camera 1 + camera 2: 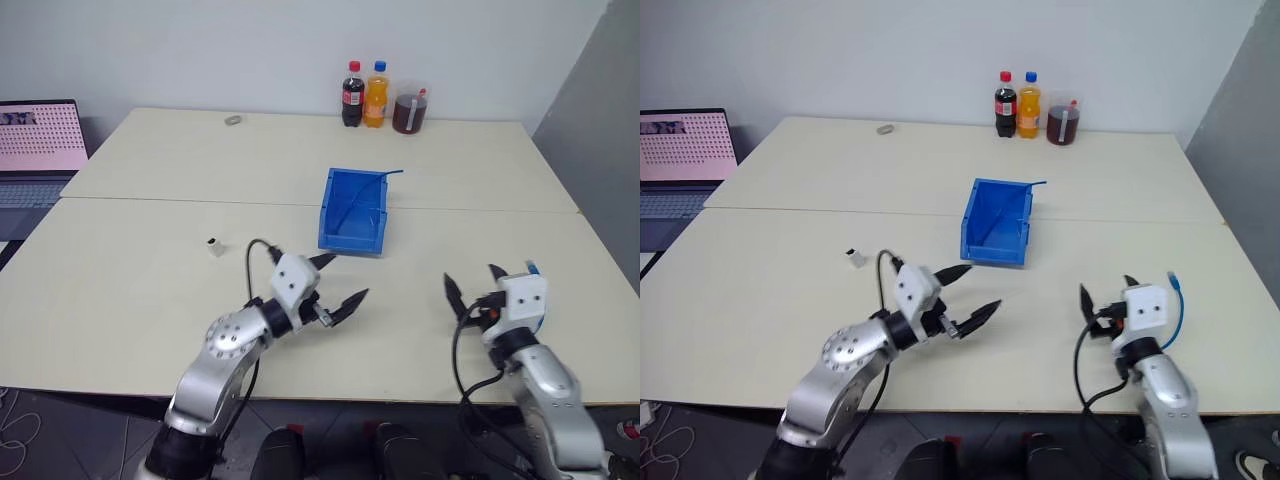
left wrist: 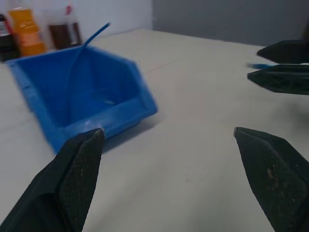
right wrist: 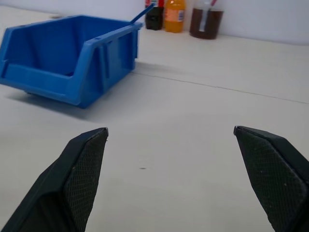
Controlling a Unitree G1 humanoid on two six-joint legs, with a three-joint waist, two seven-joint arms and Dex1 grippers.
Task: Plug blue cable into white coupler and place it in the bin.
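My gripper will lift the light-blue cable (image 1: 533,268), and the cable should keep a gentle bow then, because the thin blue cord (image 1: 388,174) holds its arc beyond the bin's corner.
The white coupler (image 1: 214,245) lies alone on the table, to the left of the bin and beyond my left arm. The blue bin (image 1: 355,212) stands mid-table with its low front lip facing me. A thin blue cord (image 1: 392,175) arcs out of it over the far right corner. Another light-blue cable (image 1: 1177,300) curves on the table just right of my right wrist, partly hidden by it. My left gripper (image 1: 348,276) is open and empty, pointing right, just in front of the bin. Further right, my right gripper (image 1: 470,274) is open and empty, pointing forward.
Two bottles (image 1: 364,95) and a cup of dark drink (image 1: 410,110) stand at the table's far edge. A laptop (image 1: 35,150) sits at the far left. A small grey object (image 1: 232,120) lies far back. A seam (image 1: 200,200) crosses the table under the bin.
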